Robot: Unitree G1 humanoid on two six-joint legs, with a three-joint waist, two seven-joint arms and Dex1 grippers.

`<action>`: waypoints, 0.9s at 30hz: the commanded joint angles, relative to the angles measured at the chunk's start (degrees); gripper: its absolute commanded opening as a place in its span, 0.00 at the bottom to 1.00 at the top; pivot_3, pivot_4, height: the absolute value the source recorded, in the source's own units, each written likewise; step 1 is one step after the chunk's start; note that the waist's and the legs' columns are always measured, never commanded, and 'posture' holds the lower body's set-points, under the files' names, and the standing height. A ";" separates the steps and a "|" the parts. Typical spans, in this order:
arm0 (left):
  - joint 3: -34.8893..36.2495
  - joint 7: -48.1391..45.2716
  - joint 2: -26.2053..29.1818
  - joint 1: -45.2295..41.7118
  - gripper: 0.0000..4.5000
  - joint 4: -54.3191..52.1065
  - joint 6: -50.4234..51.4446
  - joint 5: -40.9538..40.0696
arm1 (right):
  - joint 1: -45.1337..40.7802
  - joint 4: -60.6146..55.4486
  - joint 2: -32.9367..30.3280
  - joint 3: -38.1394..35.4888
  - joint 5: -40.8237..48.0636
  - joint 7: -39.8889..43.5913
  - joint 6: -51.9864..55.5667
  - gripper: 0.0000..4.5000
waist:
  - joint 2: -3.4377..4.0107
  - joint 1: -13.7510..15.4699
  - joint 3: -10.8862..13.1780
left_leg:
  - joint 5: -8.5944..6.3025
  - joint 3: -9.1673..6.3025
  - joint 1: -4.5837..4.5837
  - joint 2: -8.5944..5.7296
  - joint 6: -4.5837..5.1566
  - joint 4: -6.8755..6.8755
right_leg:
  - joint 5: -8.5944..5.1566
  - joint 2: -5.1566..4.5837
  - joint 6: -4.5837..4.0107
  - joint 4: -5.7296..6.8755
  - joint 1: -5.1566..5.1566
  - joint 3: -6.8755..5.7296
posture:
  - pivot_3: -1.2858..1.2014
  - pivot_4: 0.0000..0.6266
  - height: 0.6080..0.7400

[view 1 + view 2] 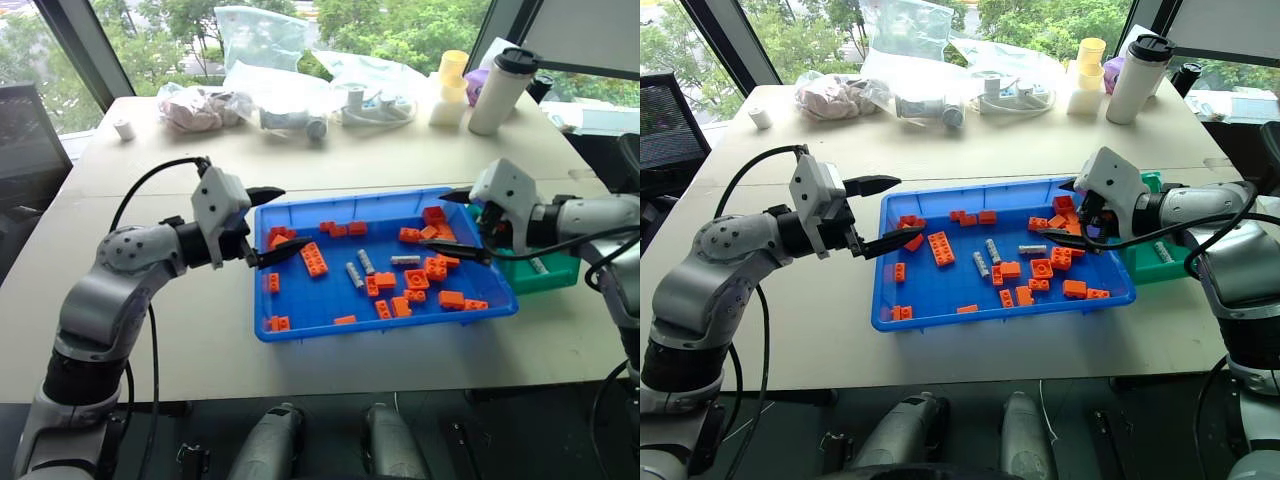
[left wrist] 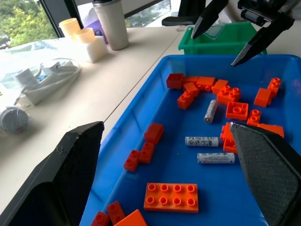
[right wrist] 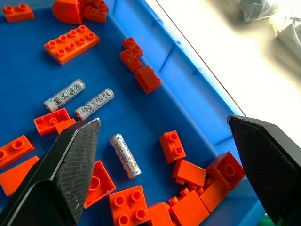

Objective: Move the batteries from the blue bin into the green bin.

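Observation:
My right gripper should keep moving toward the one nearer me of the two side-by-side batteries, as a gap separates them, until its open fingers are on both sides of that battery.
The blue bin (image 1: 312, 300) sits mid-table, holding three grey batteries (image 1: 366, 262) near its middle among several orange bricks (image 1: 314, 258). The same batteries (image 3: 94, 103) show in the right wrist view. My left gripper (image 1: 270, 225) hovers open at the bin's left rim, pointing across it with nothing between its fingers. Over the bin's right end my right gripper (image 1: 452, 225) is open and empty, tilted down toward the bricks. The green bin (image 1: 545, 272) stands just right of the blue one, behind that gripper, with one grey cylinder (image 1: 1162, 252) inside.
Along the table's far edge stand a white travel mug (image 1: 497, 90), yellow cups (image 1: 452, 80), clear plastic bags (image 1: 290, 90) and a small white roll (image 1: 124, 129). A dark chair (image 1: 25, 140) stands off the table's left. Bare tabletop surrounds the bins.

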 commanded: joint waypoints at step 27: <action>1.26 1.03 0.70 0.50 1.00 -2.39 0.18 -1.30 | -0.71 -7.05 3.02 5.15 2.87 0.42 4.34 0.99 | 0.00 0.01 0.00 | 0.00 0.00 0.00 0.00 0.00 0.00 | 0.00 0.00 0.00 0.00 0.00 0.00 | 0.52 0.24 1.00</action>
